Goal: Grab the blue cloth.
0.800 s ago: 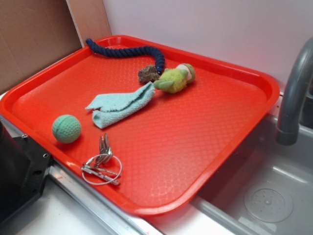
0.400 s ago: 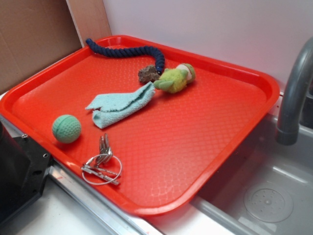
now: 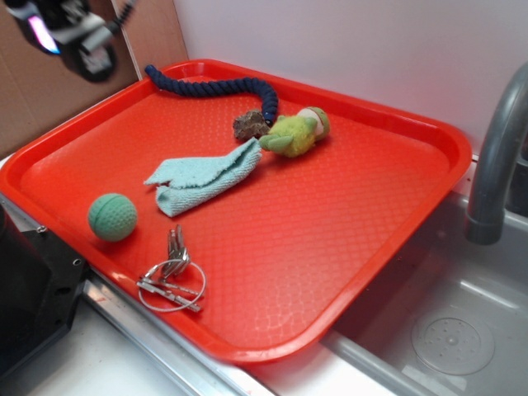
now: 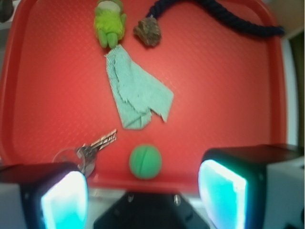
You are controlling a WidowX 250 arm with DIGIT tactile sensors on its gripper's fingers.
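The gripper's open fingers are lined up across the blue cloth's narrow width, so it should keep going down to the blue cloth's middle and close there.
The blue cloth is a pale aqua washcloth lying crumpled and flat near the middle of the red tray. In the wrist view the cloth lies well ahead of my gripper. The jaws stand wide apart with nothing between them, high above the tray's near edge. In the exterior view only a blurred part of the gripper shows at the top left corner, far from the cloth.
On the tray lie a mint-green ball, a bunch of keys, a green plush toy, a brown lump and a navy rope. A grey faucet and sink stand to the right.
The gripper has come into the exterior view at the top left corner; before it was out of view. The things on the tray have not moved.
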